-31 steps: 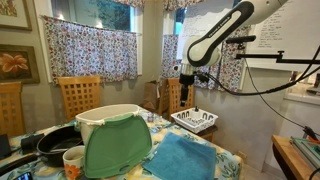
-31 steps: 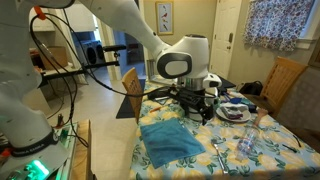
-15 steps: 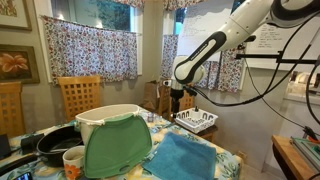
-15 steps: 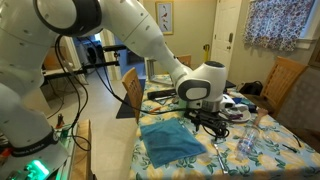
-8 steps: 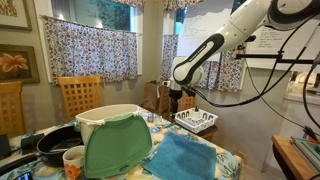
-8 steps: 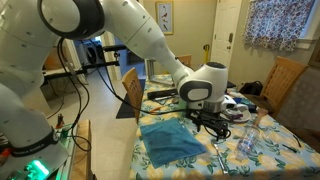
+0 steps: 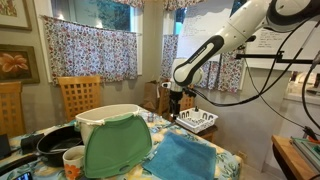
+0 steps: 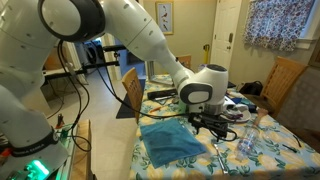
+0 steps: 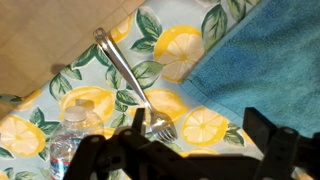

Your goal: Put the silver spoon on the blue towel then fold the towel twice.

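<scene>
The silver utensil (image 9: 124,68) is clear of the bottle and blue towel, and its neck (image 9: 149,106) is crosswise to the robot's fingers, so the gripper should keep going down and close there.
The blue towel (image 7: 181,156) lies flat on the lemon-print tablecloth; it also shows in an exterior view (image 8: 169,140) and at the upper right of the wrist view (image 9: 262,48). My gripper (image 9: 200,150) is open and empty. It hovers low over the table beside the towel's edge, seen in both exterior views (image 7: 176,101) (image 8: 205,123). A silver utensil lies just left of the jaws, beside the towel. In an exterior view it lies near the table's front. I cannot tell whether it is the spoon.
A green lid (image 7: 117,146) leans on a white bin (image 7: 104,117). A black pan (image 7: 55,143) and a mug (image 7: 73,157) stand on the table; a white dish rack sits on a chair beside it. A water bottle (image 9: 63,146) lies next to the silver utensil, also in an exterior view (image 8: 247,146).
The arm has swung from behind the towel to its side and come down toward the table. In the last half second it has barely moved. The jaws stay open.
</scene>
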